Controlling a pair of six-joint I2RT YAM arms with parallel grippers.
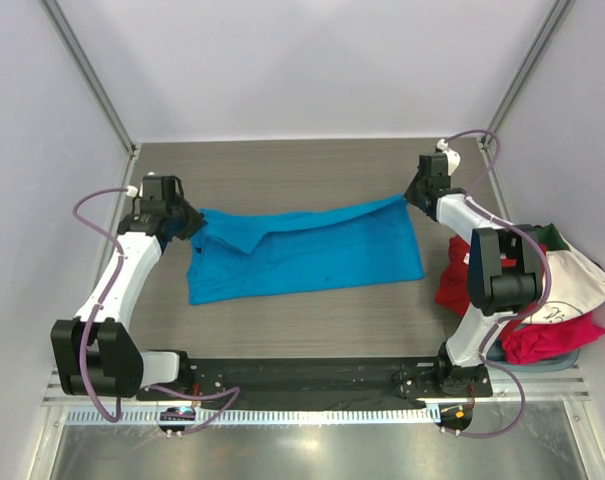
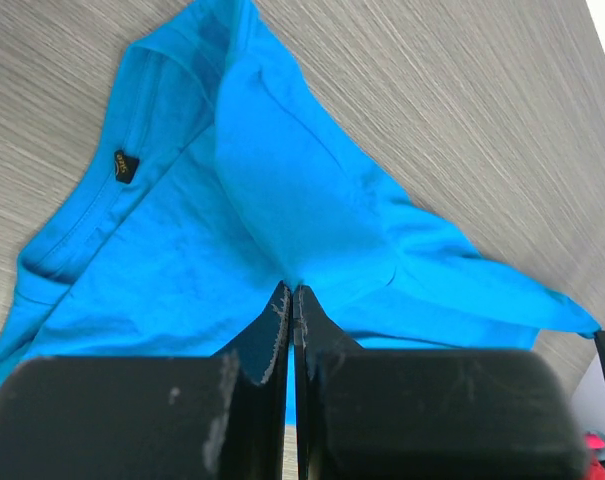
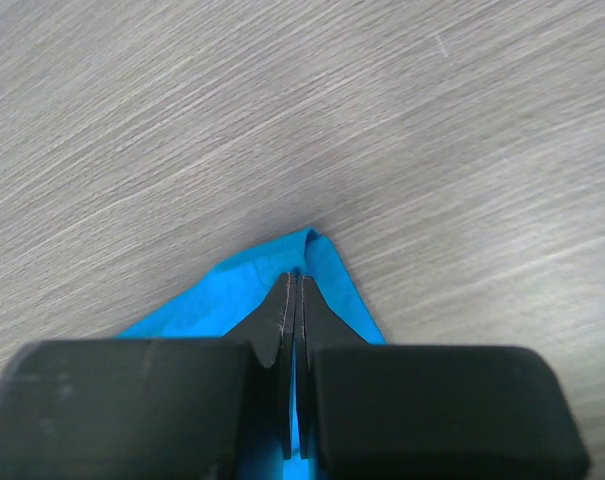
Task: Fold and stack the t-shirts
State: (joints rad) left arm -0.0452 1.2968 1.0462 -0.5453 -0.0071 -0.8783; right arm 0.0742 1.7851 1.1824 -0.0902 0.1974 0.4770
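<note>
The t-shirt corner in my right gripper (image 1: 398,201) aligns with the blue t-shirt's hem, so I'll continue to lower it toward the front until it touches the t-shirt's lower layer (image 1: 408,238).
A bright blue t-shirt (image 1: 302,250) lies stretched across the middle of the table, its far edge folded over toward the front. My left gripper (image 1: 189,222) is shut on the shirt's left end; in the left wrist view the gripper (image 2: 292,290) pinches a raised ridge of the blue t-shirt (image 2: 282,200), whose collar with a small dark label (image 2: 125,165) lies at the left. My right gripper (image 1: 415,195) is shut on the far right corner of the shirt; the right wrist view shows the gripper (image 3: 298,278) closed on the blue corner (image 3: 317,255).
A heap of other t-shirts sits off the table's right edge: red (image 1: 452,285), white with a small print (image 1: 572,285), magenta-pink (image 1: 547,335), a bit of dark green (image 1: 554,240). Grey walls and metal posts enclose the wood-grain table (image 1: 302,170).
</note>
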